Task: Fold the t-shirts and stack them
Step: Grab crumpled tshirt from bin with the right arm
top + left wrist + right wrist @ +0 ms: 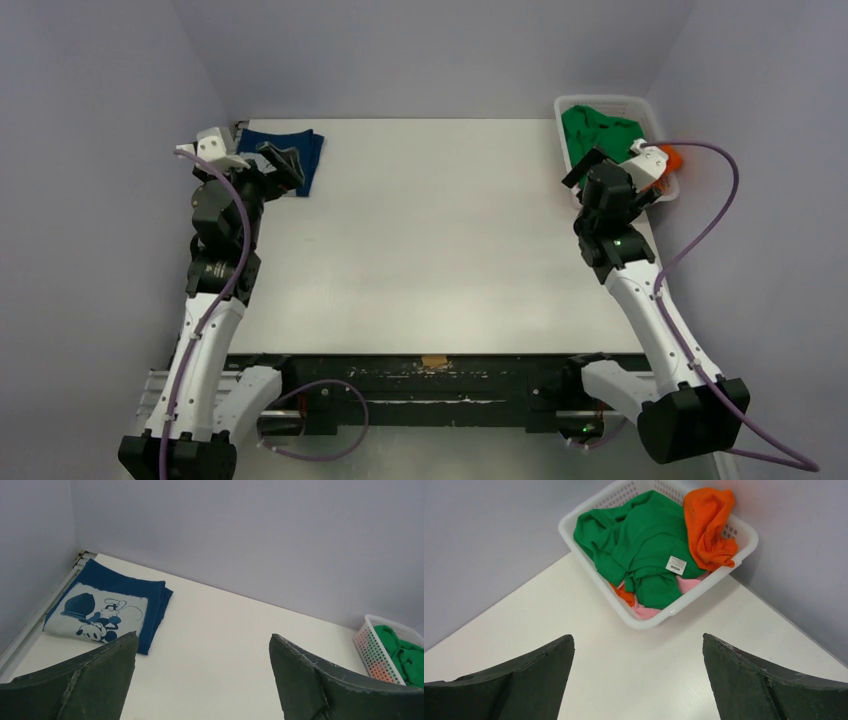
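I can see the green t-shirt lying uppermost (654,562) over the pink shirt, so my right gripper should carry on going into the white basket and close on the green folds (598,129).
A navy t-shirt (288,152) with a white cartoon print (102,611) lies folded at the far left corner of the table. A bright green t-shirt (644,545) lies crumpled in a white basket (659,619) at the far right corner, over an orange shirt (709,525) and a pink shirt (686,586). The basket also shows in the top view (600,102). My left gripper (202,640) is open and empty, just near of the navy shirt. My right gripper (638,640) is open and empty, above the table just short of the basket.
The white table (440,240) runs between grey walls on three sides. A metal rail (47,607) runs along the table's left edge beside the navy shirt. Purple cables hang off both arms.
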